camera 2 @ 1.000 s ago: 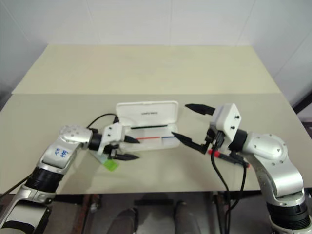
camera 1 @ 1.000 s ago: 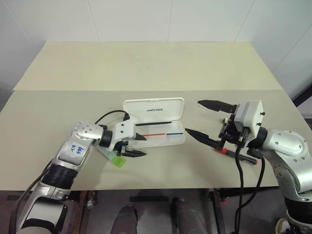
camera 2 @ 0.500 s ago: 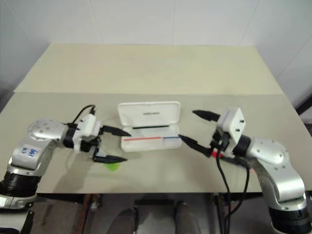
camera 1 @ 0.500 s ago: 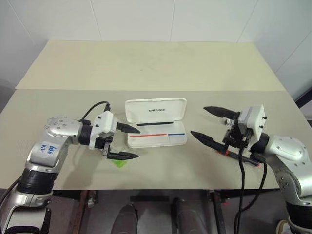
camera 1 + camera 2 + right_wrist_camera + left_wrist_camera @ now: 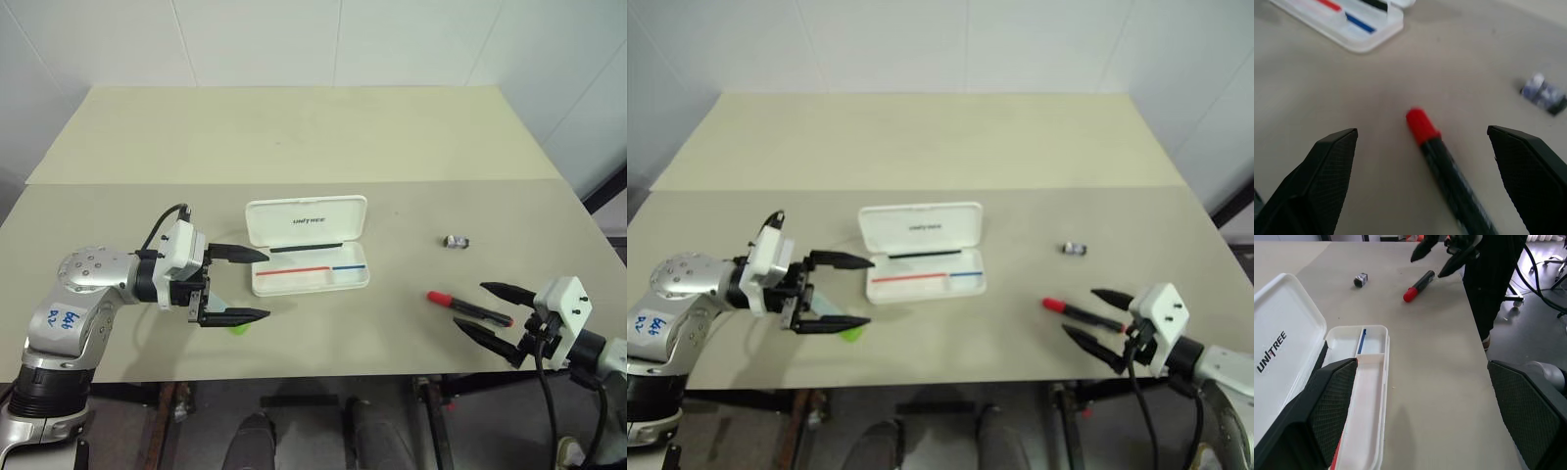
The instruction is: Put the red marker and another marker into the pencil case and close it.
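The rear slot of the pencil case point(image 5: 309, 258) runs the tray's full length, so the red marker point(image 5: 470, 308) should lie flat inside when I lower it.
The white pencil case point(image 5: 306, 221) lies open in the middle of the table, lid tilted back. Its tray point(image 5: 294, 286) is empty, marked with thin black, red and blue strips. The red marker point(image 5: 468, 307) lies flat on the table to the right of the case, red cap point(image 5: 1420, 125) towards it. My right gripper point(image 5: 470, 306) is open, and the marker's black rear end shows between its spread fingers, untouched. My left gripper point(image 5: 266, 284) hangs open just left of the case. The green-capped highlighter point(image 5: 238, 327) lies on the table under its lower finger.
A small dark and silvery object point(image 5: 456, 241) sits on the table behind the red marker. The table's front edge runs close below both grippers. Bare tabletop stretches behind the case to the wall.
My left gripper opened wide, rose and drew back to the left; the highlighter stays on the table. My right arm swung right and down, uncovering the red marker.
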Controlling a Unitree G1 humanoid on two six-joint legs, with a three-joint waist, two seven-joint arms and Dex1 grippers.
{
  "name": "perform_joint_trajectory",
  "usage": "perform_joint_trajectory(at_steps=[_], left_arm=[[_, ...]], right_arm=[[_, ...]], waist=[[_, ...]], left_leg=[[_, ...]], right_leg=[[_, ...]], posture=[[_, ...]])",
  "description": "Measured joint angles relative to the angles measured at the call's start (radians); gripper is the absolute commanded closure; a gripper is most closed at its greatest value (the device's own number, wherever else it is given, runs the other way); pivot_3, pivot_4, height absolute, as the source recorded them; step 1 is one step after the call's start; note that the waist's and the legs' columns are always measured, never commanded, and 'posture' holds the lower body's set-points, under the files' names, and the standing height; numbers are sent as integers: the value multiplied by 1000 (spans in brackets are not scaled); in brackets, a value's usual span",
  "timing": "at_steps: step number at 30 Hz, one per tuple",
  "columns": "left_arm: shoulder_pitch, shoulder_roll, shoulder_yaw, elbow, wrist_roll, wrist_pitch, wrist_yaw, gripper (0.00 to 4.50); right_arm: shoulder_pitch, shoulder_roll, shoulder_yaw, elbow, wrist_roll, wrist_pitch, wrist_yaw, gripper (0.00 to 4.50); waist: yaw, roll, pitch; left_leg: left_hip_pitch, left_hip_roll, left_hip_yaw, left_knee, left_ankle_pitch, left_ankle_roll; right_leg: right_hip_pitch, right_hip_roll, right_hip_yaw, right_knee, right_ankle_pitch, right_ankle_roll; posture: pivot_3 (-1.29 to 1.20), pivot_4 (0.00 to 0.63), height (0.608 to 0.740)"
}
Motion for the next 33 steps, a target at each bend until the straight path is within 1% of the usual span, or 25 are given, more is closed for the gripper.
perform_joint_trajectory(at_steps=[5,7,13,14,17,19,24,33], left_arm=[[-33,0,-5,8,0,-9,0,21],[-37,0,-6,8,0,-9,0,21],[-37,23,-4,8,0,-9,0,21],[-37,26,-4,8,0,-9,0,0],[-37,29,-4,8,0,-10,0,0],[-37,30,-4,8,0,-10,0,0],[-38,34,-3,8,0,-11,0,0],[-28,54,5,18,4,-47,-8,0]], right_arm=[[-91,-52,36,157,-38,-56,89,14],[-118,-57,53,217,-53,-75,118,14],[-161,-85,94,353,-87,-104,194,14],[-169,-87,106,375,-92,-110,206,404],[-197,-89,122,427,-109,-138,226,1271],[-217,-89,124,458,-114,-151,234,2104],[-239,-89,136,476,-117,-156,248,3836],[-318,-89,196,454,-134,-162,250,3846]], waist=[[-9,0,0],[-10,0,0],[-12,0,0],[-12,0,0],[-13,0,0],[-14,0,0],[-14,0,0],[-18,0,0]], left_leg=[[0,0,0,-1,0,0],[0,0,0,-2,0,0],[0,0,0,-2,0,0],[0,0,0,-2,0,0],[0,0,0,-1,0,0],[0,0,0,-1,0,0],[0,0,0,-1,0,0],[0,0,0,-1,0,0]], right_leg=[[0,0,0,-1,0,0],[0,0,0,0,0,1],[-1,0,0,0,1,3],[0,0,0,0,1,2],[0,0,0,0,1,2],[0,0,0,0,1,2],[0,0,0,0,1,2],[0,0,0,1,1,2]], posture=[[0,150,740],[0,150,740],[0,150,740],[0,150,740],[0,150,740],[0,150,740],[0,150,740],[0,150,740]])
